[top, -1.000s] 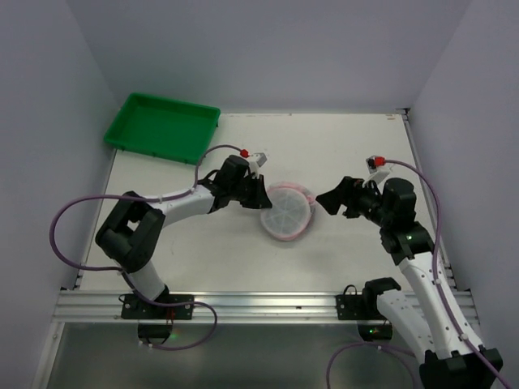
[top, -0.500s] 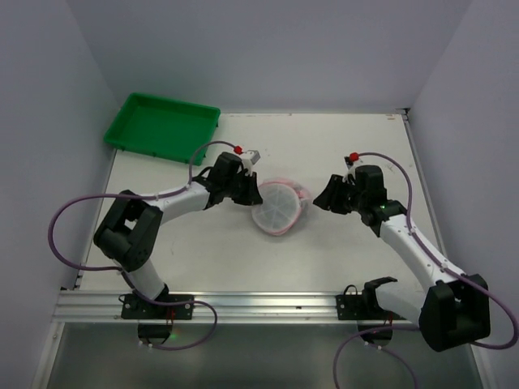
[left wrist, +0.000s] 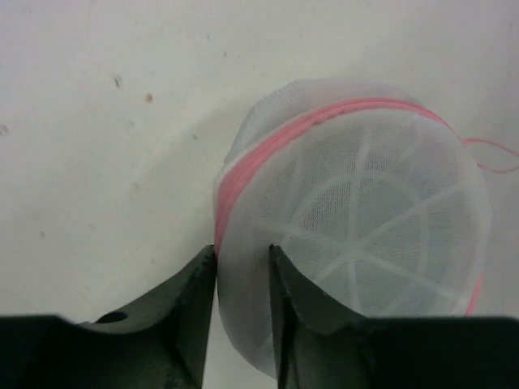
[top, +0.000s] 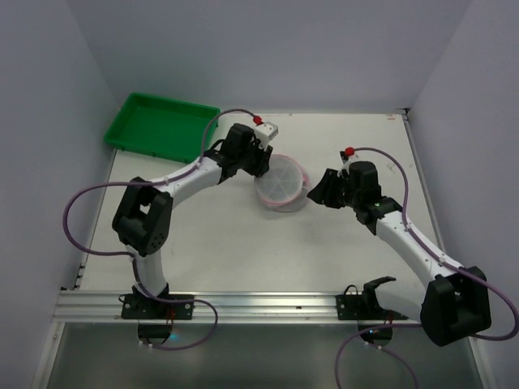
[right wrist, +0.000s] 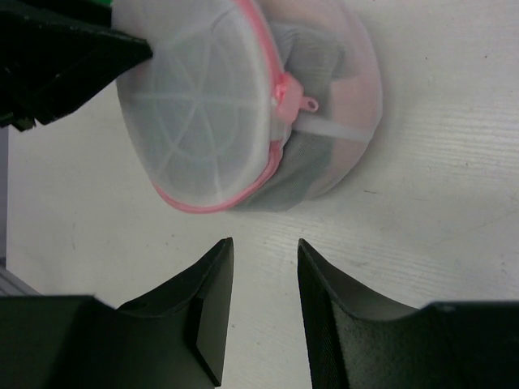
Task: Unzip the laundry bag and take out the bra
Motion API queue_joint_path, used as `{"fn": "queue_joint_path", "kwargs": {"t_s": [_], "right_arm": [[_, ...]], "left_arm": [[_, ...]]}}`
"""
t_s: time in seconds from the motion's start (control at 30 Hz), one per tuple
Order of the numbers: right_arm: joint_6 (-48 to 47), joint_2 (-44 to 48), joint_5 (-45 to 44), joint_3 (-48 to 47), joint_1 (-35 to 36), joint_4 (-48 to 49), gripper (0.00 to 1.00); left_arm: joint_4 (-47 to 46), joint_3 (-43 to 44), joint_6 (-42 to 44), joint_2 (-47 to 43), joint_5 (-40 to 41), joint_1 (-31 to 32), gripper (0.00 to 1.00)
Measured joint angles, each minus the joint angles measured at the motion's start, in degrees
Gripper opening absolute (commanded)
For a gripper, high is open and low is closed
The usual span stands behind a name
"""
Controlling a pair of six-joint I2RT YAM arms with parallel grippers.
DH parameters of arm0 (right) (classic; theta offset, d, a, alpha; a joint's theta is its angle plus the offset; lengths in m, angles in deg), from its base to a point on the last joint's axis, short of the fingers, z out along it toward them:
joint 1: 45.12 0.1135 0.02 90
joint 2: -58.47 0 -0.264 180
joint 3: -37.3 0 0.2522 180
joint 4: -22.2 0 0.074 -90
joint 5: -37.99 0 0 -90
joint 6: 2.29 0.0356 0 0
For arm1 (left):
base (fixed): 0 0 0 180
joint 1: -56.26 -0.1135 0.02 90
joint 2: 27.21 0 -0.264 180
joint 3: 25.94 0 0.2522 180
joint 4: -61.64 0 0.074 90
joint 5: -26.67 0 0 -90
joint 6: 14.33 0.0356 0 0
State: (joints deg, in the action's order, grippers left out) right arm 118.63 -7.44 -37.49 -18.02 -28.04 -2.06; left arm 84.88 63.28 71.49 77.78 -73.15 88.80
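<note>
The robot's left gripper is open over the laundry bag's mesh [left wrist: 244, 279], away from the zipper pull, so it should grip the pink zipper edge [top: 278, 203] closer to the zipper pull before the robot unzips.
The laundry bag [top: 281, 183] is a round white mesh pouch with a pink zipper rim, lying mid-table. My left gripper [top: 261, 164] is open over the bag's left edge [left wrist: 243, 267], the mesh not pinched between its fingers. In the right wrist view the bag [right wrist: 243, 105] shows a pink zipper pull [right wrist: 293, 97] and a dark garment [right wrist: 312, 154] through the mesh. My right gripper [right wrist: 263, 247] is open and empty, just short of the bag's right side [top: 318, 193].
A green tray [top: 162, 126] stands at the back left corner. White walls close in the table on the left, back and right. The arm cables loop over the table near both arms.
My left gripper has carried the bag's edge back and to the right, and the bag has shifted with it. My right gripper has moved in toward the bag.
</note>
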Motion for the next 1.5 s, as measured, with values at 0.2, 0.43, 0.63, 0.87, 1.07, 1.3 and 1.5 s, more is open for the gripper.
{"fn": "queue_joint_path", "kwargs": {"t_s": [0.2,0.43,0.63,0.87,1.07,1.3,1.5], "right_arm": [[1.53,3.78,-1.44,0.7,0.28,1.05,0.41],[2.21,5.53,-4.44,1.18,0.46,1.4,0.41],[2.71,5.22,-5.86,1.18,0.52,1.42,0.41],[2.71,5.22,-5.95,1.18,0.55,1.57,0.41],[2.51,6.01,-5.9,1.18,0.55,1.55,0.41],[1.99,7.82,-5.55,1.18,0.55,1.55,0.41],[0.98,7.91,-4.31,1.18,0.55,1.62,0.41]], "left_arm": [[0.24,9.51,2.73,4.63,3.76,0.0,0.99],[4.44,1.29,-17.31,-3.69,12.76,0.26,1.0],[5.25,-12.17,-39.52,-16.79,15.23,7.72,1.0],[-0.02,-18.43,-58.01,-18.64,17.29,15.61,0.99],[-5.55,-18.03,-65.9,-11.54,18.88,15.45,0.96],[-8.2,-17.55,-71.21,-6.84,20.15,15.45,0.94],[-10.25,-17.55,-71.84,-6.82,24.68,15.45,0.76]]}}
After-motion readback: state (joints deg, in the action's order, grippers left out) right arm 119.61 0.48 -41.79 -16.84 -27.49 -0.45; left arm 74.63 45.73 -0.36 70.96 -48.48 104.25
